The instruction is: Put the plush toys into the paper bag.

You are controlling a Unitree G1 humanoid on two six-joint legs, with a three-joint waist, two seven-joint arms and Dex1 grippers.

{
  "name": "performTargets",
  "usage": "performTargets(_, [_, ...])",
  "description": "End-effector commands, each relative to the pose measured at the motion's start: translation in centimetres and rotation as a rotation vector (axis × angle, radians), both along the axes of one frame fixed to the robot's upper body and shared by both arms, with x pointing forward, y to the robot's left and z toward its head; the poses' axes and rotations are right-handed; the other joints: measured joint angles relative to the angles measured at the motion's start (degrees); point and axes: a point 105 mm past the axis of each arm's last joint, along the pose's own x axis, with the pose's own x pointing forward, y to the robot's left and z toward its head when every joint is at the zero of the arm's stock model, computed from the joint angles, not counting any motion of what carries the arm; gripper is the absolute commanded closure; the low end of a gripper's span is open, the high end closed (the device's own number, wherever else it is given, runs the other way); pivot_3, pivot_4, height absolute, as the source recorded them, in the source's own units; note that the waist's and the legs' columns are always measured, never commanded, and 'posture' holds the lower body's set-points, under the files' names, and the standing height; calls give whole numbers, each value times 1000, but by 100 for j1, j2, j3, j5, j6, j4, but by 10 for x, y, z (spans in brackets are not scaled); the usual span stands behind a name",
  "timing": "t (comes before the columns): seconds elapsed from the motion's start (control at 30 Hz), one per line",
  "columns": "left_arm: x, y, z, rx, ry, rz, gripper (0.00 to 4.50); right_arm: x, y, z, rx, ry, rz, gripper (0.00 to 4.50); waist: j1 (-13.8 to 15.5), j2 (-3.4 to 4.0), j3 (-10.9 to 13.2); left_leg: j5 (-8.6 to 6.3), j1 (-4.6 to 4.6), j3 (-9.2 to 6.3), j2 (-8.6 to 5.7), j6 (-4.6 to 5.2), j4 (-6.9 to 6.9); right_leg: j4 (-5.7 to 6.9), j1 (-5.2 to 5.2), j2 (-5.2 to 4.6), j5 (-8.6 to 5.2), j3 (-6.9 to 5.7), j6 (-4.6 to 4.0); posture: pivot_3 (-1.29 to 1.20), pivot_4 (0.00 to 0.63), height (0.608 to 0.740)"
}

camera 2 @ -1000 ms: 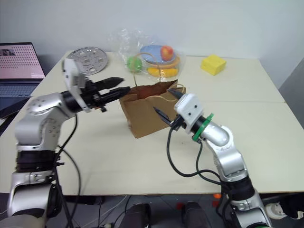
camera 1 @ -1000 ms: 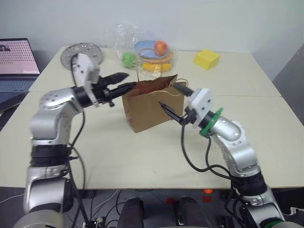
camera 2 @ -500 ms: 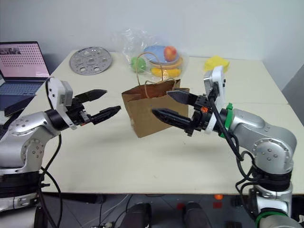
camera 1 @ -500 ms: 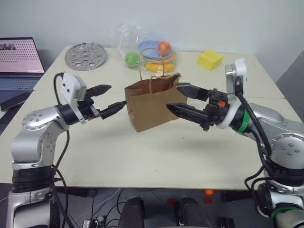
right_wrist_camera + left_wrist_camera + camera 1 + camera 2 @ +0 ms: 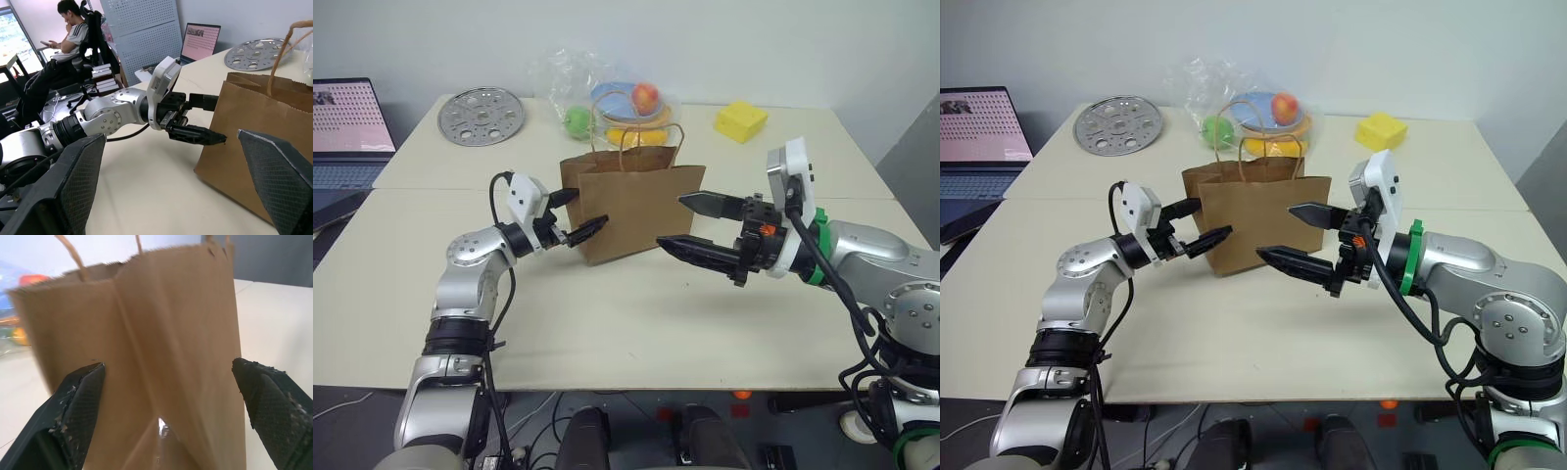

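The left gripper's far finger faces the back edge of the bag's narrow side (image 5: 41, 364), so the robot should shift it to straddle that side (image 5: 164, 367) with both fingers before squeezing it.
The brown paper bag (image 5: 631, 208) stands upright mid-table with its loop handles up. My left gripper (image 5: 582, 209) is open at the bag's left side, one fingertip just in front of the bag's front face; whether it touches I cannot tell. The left wrist view looks at the bag's narrow side (image 5: 166, 347) between the spread fingers (image 5: 78, 406). My right gripper (image 5: 671, 220) is open and empty, pointing left at the bag's right side, slightly in front of it. The plush toys are out of view; the bag's inside is hidden.
Behind the bag lie a clear plastic bag of fruit in a bowl (image 5: 628, 106), a yellow block (image 5: 740, 121) and a perforated metal disc (image 5: 481, 116). A laptop (image 5: 347, 127) stands at the far left. A seated person (image 5: 73, 29) shows beyond the table.
Both grippers have left the bag's mouth. The left one dropped to the bag's left side and opened wider; the right one rolled and drew back. The bag now stands straight.
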Motion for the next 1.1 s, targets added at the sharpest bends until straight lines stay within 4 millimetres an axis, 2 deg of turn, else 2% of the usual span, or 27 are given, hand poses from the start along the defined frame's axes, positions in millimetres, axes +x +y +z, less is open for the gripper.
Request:
performTargets(0.03, [-9, 3, 15, -1, -65, -17, 53, -7, -3, 8, 7, -44, -9, 0, -4, 0, 0, 0, 0, -1, 0, 0, 0, 0, 0, -1, 0, 0, 0, 0, 150, 740])
performTargets(0.23, [-18, 21, 22, 14, -78, 39, 53, -8, -7, 7, 8, -43, -33, 0, -9, 0, 0, 0, 2, -5, 6, 0, 1, 4, 0, 0, 0, -3, 0, 0, 150, 740])
performTargets(0.47, [-14, 26, 31, 17, -106, 59, 53, -6, -6, 6, 5, -44, -38, 0, 9, 0, 0, 1, 2, -1, 3, 0, 4, 0, 1, -4, -1, 1, -1, 0, 150, 740])
performTargets(0.77, [11, 11, 15, 21, -75, 28, 53, -4, -3, 4, 12, -42, -43, 0, 11, 0, 0, 1, 2, -1, 0, 1, 5, 0, 1, 0, -1, -1, 0, 0, 150, 740])
performTargets(0.93, [17, 3, -5, 43, -19, -14, 53, -3, -3, 3, 12, -38, -52, 0, 9, 0, 0, 0, 1, 1, 0, 1, 1, -2, 1, 0, -1, 0, 0, 0, 150, 740])
performTargets(1.1, [19, -9, -16, 62, 1, -65, 53, -7, -2, 0, -4, -34, -48, 0, 6, -1, 0, 0, 0, -2, 1, 1, 0, -1, 0, 1, -1, -3, 0, 0, 150, 740])
